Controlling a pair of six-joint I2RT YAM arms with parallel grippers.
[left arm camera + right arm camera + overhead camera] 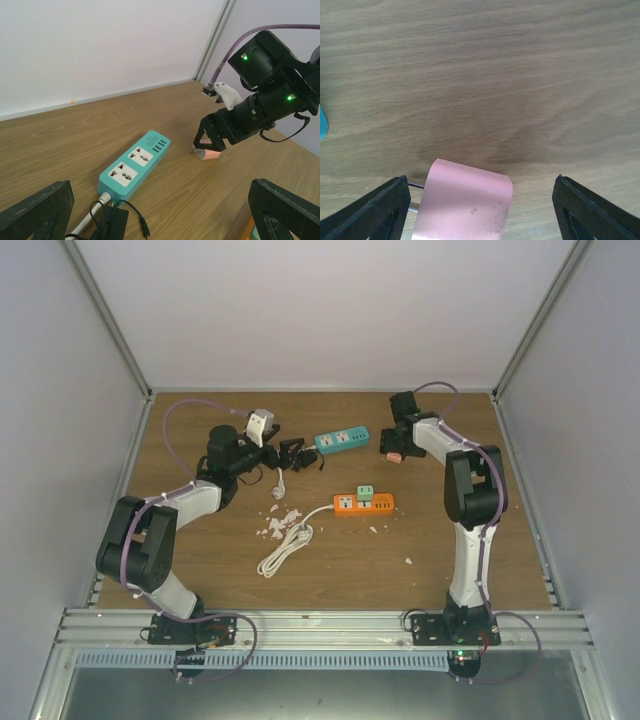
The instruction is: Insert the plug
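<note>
The pink plug's pins (415,196) face a finger, so my right gripper should put the plug down beside the teal strip, then turn and grip the plug by its sides.
A pink plug (465,205) lies on the wooden table with metal prongs showing at its left. My right gripper (480,212) is open and straddles it, both fingers apart from it. In the top view the plug (393,456) sits under the right gripper (394,447), right of a teal power strip (341,441). The left wrist view shows the teal strip (134,165) with two empty sockets, and the pink plug (209,155) beyond it. My left gripper (292,454) is open and empty, just left of the strip.
A black adapter (107,222) with a thin cable lies at the teal strip's near end. An orange power strip (363,503) carrying a green adapter sits mid-table, with its coiled white cable (285,545) and white scraps (275,520) beside it.
</note>
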